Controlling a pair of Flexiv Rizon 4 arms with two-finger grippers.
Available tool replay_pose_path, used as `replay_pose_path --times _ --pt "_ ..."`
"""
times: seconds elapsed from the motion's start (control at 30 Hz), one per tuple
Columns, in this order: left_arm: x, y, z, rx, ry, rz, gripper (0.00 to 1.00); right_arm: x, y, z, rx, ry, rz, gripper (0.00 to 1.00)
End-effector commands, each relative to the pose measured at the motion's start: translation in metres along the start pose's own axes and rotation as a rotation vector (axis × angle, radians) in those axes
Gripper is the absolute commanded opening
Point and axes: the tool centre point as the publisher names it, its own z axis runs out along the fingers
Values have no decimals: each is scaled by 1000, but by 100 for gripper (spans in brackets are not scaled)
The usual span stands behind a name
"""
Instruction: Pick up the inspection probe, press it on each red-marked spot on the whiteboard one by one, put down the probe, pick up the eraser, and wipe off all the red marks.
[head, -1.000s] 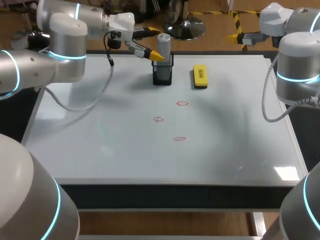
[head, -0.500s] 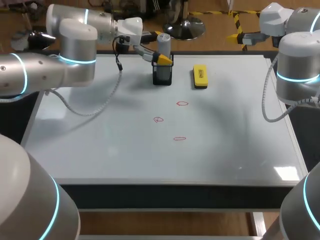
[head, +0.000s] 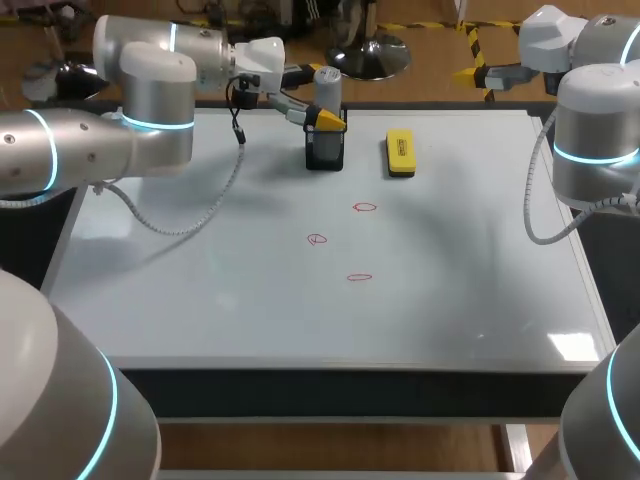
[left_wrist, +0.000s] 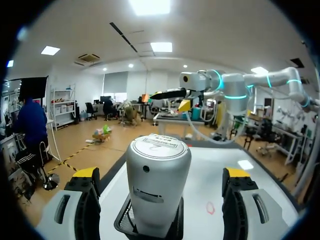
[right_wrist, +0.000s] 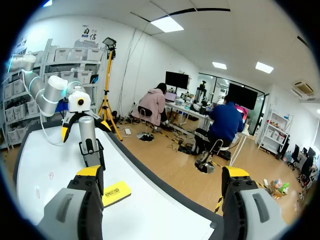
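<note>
The middle red mark (head: 317, 239) should wipe off clean when I move the eraser over it, because the whiteboard's glossy surface (head: 574, 347) has only thin red strokes on it.
The inspection probe (head: 328, 88), a grey cylinder, stands upright in a black holder (head: 325, 148) at the back of the whiteboard (head: 200, 290). My left gripper (head: 318, 108) is open and straddles the probe (left_wrist: 157, 185); its fingers (left_wrist: 85, 180) stand clear on both sides. The yellow eraser (head: 400, 153) lies to the right of the holder. Three red marks (head: 365, 208), (head: 317, 240), (head: 359, 278) sit mid-board. My right gripper (head: 470, 72) hangs open and empty beyond the board's back right corner. In its own view, the right gripper (right_wrist: 162, 172) looks toward the probe (right_wrist: 87, 132) and eraser (right_wrist: 116, 192).
The whiteboard's dark frame (head: 340, 380) runs along the front edge. My right arm (head: 590, 150) stands at the board's right side. A grey cable (head: 190, 210) hangs from my left arm over the back left of the board.
My left gripper has moved right along the back edge and now has the probe between its open fingers. The right arm has stayed still.
</note>
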Motion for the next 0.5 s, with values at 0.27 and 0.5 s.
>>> replay_pose_path --times 0.27,0.5 --pt "0 2 4 6 13 18 0 0 0 0 1 1 0 100" --pt "2 -2 1 6 7 40 0 0 0 0 1 1 0 100"
